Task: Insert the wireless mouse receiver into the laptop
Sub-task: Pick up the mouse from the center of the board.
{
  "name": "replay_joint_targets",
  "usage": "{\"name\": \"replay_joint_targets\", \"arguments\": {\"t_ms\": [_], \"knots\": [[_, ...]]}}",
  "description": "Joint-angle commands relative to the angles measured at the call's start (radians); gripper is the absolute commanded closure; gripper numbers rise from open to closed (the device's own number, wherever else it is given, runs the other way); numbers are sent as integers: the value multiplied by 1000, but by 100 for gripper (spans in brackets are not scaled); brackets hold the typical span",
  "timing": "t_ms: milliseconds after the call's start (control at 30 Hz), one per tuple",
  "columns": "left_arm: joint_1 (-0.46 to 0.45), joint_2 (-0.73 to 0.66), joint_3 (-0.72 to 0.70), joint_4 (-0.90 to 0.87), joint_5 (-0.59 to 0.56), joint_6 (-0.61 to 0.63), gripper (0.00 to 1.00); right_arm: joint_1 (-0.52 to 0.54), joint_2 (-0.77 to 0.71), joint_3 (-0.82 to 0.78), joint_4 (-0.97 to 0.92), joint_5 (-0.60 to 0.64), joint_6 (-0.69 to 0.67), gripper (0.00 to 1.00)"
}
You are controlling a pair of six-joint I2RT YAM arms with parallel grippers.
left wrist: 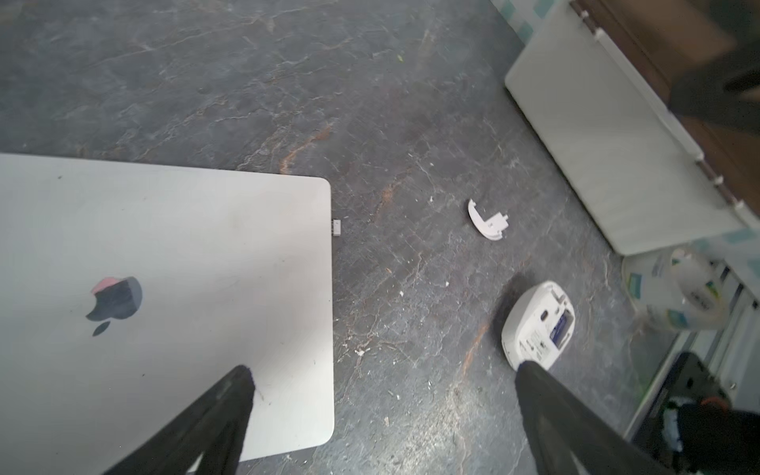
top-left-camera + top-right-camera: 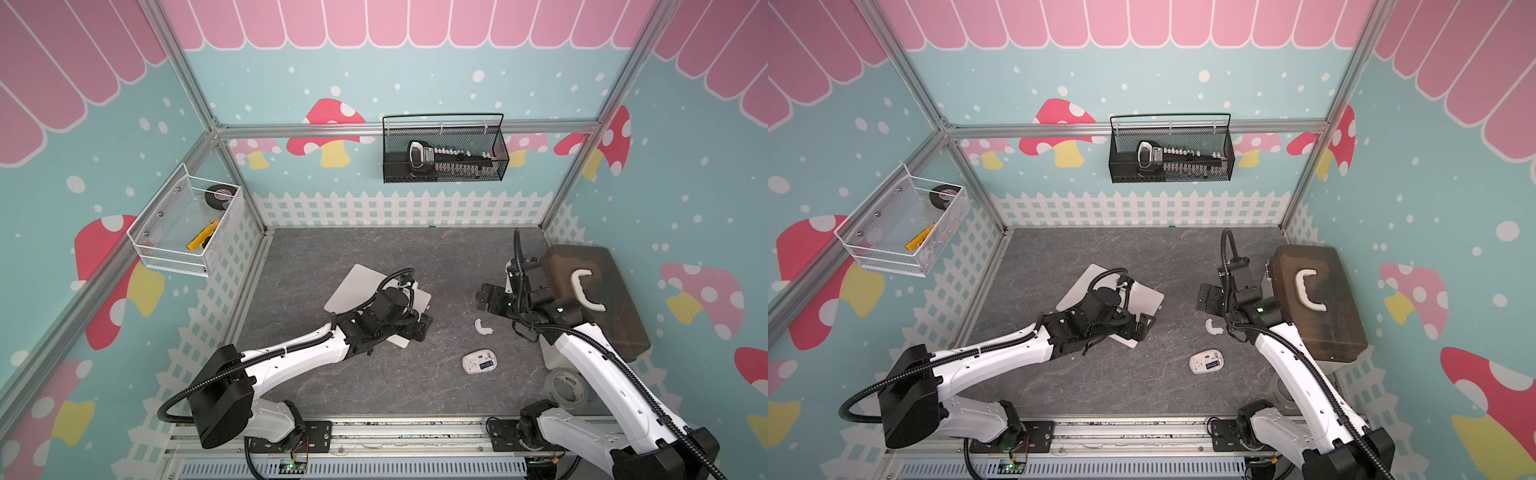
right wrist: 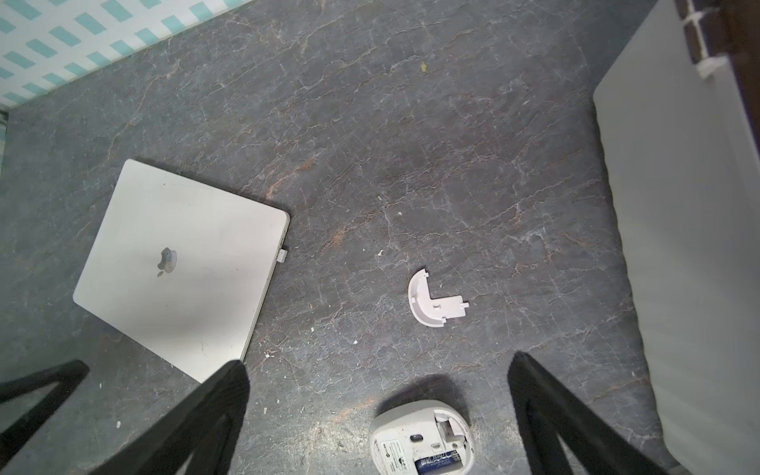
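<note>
The receiver point(image 1: 336, 228) is at the laptop's edge, and the white mouse point(image 2: 480, 361) is lying free. My left gripper keeps moving toward the mouse until its fingers are on both sides of the mouse.
The laptop point(image 2: 357, 286) lies closed on the dark table, a silver slab with its logo up point(image 1: 164, 267) point(image 3: 177, 267). The wireless mouse receiver point(image 1: 337, 227) point(image 3: 283, 255) is a tiny pale stub that sticks out from the laptop's side edge and touches it. My left gripper point(image 1: 382, 368) point(image 2: 419, 328) hovers open over the laptop's near corner, holding nothing. My right gripper point(image 3: 378, 362) point(image 2: 484, 297) hangs open and empty above the table, to the right of the laptop.
A white mouse point(image 2: 479, 361) point(image 3: 419, 440) lies belly-up with its battery showing. Its curved cover piece point(image 2: 482, 327) point(image 3: 432, 304) lies loose nearby. A brown box with a white handle point(image 2: 590, 299) stands at the right, and a tape roll point(image 2: 567, 390) lies in front of it.
</note>
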Motion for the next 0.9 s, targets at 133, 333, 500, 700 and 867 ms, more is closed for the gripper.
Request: {"name": "replay_joint_targets", "arguments": {"t_ms": [133,333,500,700,867], "knots": [[-102,17,29,-62,-54,265,1,-37,-40,45,-38,-60,55,2],[-123,16,18,-59,-34,243,1,-52,-64,56,-64,21,98,2],[-190,36,8,-50,-57,308,1,-70,-87,49,-44,68,157,3],[-243,119,24,-12,6,380,1,-114,-83,55,-12,93,209,3],[-282,244,98,-1,13,453,1,-157,-60,55,30,12,219,3]]}}
